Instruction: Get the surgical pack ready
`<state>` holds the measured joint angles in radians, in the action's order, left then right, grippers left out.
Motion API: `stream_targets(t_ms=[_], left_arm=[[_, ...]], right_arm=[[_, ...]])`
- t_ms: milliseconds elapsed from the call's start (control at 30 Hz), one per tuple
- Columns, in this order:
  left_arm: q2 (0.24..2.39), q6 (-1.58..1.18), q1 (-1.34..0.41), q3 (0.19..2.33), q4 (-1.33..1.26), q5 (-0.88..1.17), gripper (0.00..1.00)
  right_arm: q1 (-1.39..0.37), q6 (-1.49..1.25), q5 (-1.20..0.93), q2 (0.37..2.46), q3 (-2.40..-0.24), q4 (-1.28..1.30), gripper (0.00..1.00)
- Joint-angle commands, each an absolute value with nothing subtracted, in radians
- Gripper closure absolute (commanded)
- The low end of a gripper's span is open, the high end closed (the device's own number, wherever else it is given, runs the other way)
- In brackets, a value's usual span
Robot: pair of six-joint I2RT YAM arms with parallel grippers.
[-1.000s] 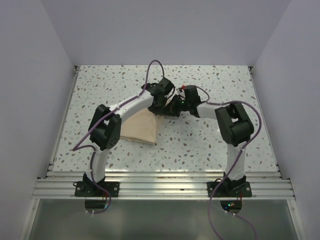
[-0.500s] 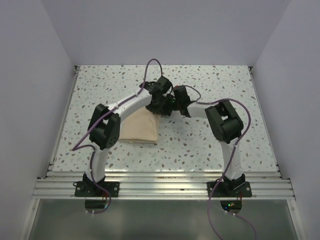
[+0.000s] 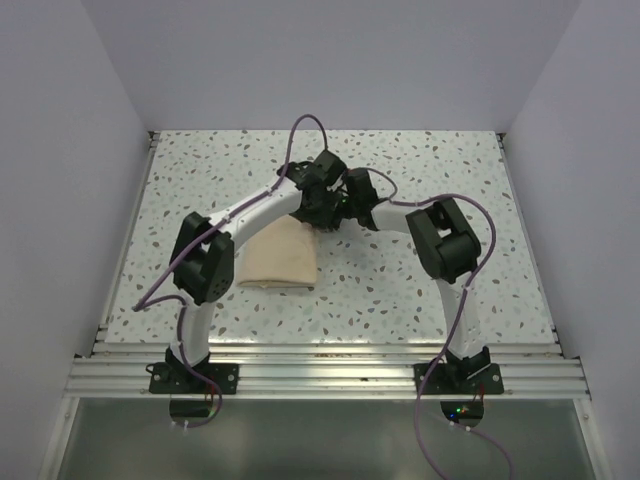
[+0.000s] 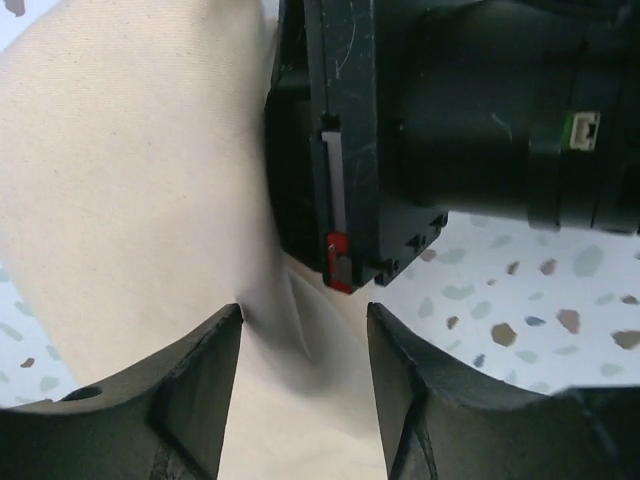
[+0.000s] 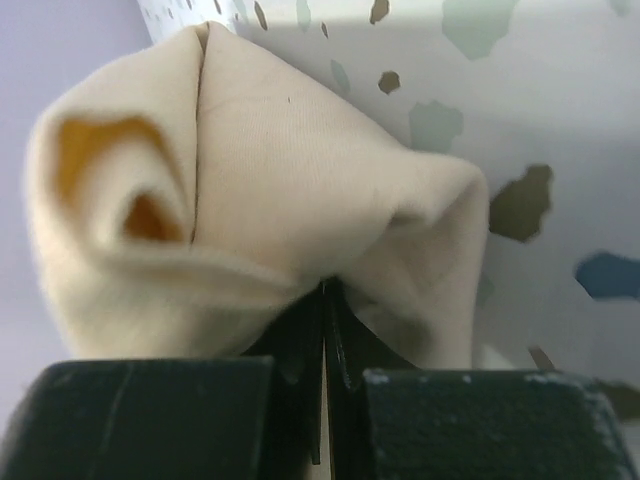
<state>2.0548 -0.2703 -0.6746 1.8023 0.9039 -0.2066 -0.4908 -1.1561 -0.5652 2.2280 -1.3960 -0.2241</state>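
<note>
Next, I lift my right gripper clear and then press it along the sheet's side edge (image 3: 316, 256), because the fabric sheet bulges in a bunched fold (image 5: 415, 208) at that gripper's shut fingers.
The surgical pack's tan-beige fabric sheet (image 3: 283, 258) lies folded on the speckled table, left of centre. Both grippers meet at its far right corner. My left gripper (image 3: 320, 210) hangs over that corner with its jaws open; in the left wrist view the fabric (image 4: 130, 180) lies flat below the left gripper (image 4: 303, 320), held by neither finger. My right gripper (image 3: 342, 207) is shut on nothing, its tips pressing against a bunched fold of the fabric (image 5: 280, 170). The right gripper's black body (image 4: 420, 120) sits just ahead of my left fingers (image 4: 190, 395).
The speckled tabletop (image 3: 430, 170) is walled in by plain white panels on the left, back and right. An aluminium rail (image 3: 320, 365) runs along the near edge by the arm bases. Purple cables (image 3: 305, 130) loop above both arms.
My left gripper has opened and let go of the fabric. The right gripper has moved leftward, next to the left gripper, pushing the fabric with its closed tips, and the fabric's right edge now lies folded over.
</note>
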Motion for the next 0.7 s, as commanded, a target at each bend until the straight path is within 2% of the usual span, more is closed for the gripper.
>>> stream_targets(t_ms=[0,133,300,667], left_arm=[[1.922,-0.296,-0.673,1.787,0.861,-0.163,0.43],[1.824,-0.319,-0.621,1.750,0.842,-0.173,0.45],[1.763,-0.331,-0.551,1.678,0.799,-0.123,0.56],[1.710,-0.431,-0.548,1.401,0.463,0.164,0.80]], right_arm=[[-0.431,-0.982,-0.584,2.091,-1.361,-0.034,1.00],[-0.338,-0.858,-0.592,1.962,-1.310,0.101,1.00],[-0.301,-0.775,-0.673,1.953,-1.351,0.120,1.00],[-0.336,-1.047,-0.916,2.184,-1.621,-0.224,0.96]])
